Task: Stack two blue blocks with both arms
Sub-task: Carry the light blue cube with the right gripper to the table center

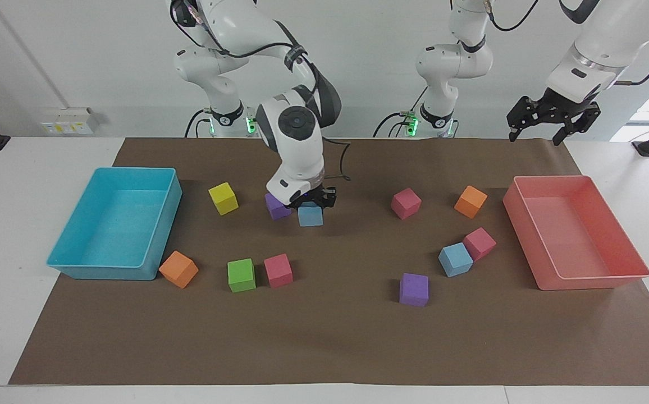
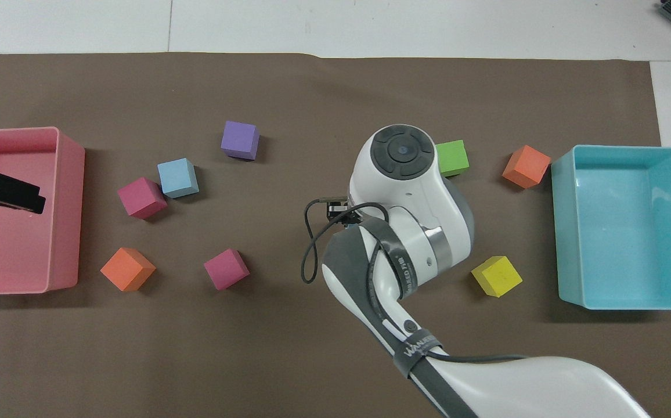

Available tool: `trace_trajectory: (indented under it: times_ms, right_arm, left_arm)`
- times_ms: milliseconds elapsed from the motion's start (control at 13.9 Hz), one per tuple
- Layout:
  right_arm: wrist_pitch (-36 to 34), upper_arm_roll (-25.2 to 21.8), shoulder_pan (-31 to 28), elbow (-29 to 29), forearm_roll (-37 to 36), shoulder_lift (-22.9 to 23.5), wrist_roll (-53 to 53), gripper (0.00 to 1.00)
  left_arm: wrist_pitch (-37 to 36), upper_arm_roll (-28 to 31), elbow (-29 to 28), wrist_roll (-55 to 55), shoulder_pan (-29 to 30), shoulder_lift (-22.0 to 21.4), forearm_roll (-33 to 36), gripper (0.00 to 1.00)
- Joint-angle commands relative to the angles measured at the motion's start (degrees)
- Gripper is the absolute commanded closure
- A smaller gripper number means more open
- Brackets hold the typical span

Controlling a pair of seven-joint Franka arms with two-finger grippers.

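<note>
My right gripper should keep carrying the light blue block point(image 1: 310, 215), which hangs level next to the open mat in the middle point(image 1: 343, 240), to that spot until the block rests flat, and then let go.
My right gripper point(image 1: 313, 202) is shut on one light blue block point(image 1: 310, 215), held low over the middle of the brown mat, beside a purple cube point(image 1: 275, 206). In the overhead view the right arm's hand point(image 2: 405, 191) hides this block. The second blue block point(image 1: 455, 259) point(image 2: 177, 177) rests on the mat toward the left arm's end, touching a magenta cube point(image 1: 479, 243). My left gripper point(image 1: 552, 120) point(image 2: 4, 194) waits open and holds nothing, high over the pink tray point(image 1: 594, 280).
A turquoise tray point(image 1: 77, 266) sits at the right arm's end. Loose cubes lie around: yellow point(image 1: 223, 198), orange point(image 1: 178, 269), green point(image 1: 241, 275), pink-red point(image 1: 278, 270), magenta point(image 1: 406, 203), another orange point(image 1: 470, 201), purple point(image 1: 414, 289).
</note>
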Motion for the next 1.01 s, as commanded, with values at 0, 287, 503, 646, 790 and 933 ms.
trace_trajectory:
  times_ms: [0,287,503,646,790,933]
  right_arm:
    - [-1.4,-0.2,0.8,9.2,0.5,7.7,3.5,1.00]
    - [2.9,-0.2,2.7,9.8,0.9,11.1,6.5,1.00]
    - [5.1,-0.2,3.5,10.0,1.0,12.4,7.6,1.00]
    - [6.8,-0.2,3.8,9.7,1.1,12.7,7.6,1.00]
    - [6.9,-0.2,3.8,9.5,0.5,12.5,7.0,1.00]
    - [6.9,-0.2,3.9,9.2,-0.1,12.3,4.1,1.00]
  left_arm:
    - [-0.5,-0.5,-0.7,0.2,1.0,-1.0,-0.8,0.00]
    - [-0.5,-0.5,-0.7,0.2,1.0,-1.0,-0.8,0.00]
    - [-0.4,-0.5,-0.7,0.2,1.0,-0.9,-0.8,0.00]
    - [-0.4,-0.5,-0.6,0.2,1.0,-0.9,-0.7,0.00]
    - [-0.4,-0.5,-0.6,0.2,1.0,-0.9,-0.4,0.00]
    - [-0.2,-0.5,-0.6,0.2,1.0,-0.9,-0.3,0.00]
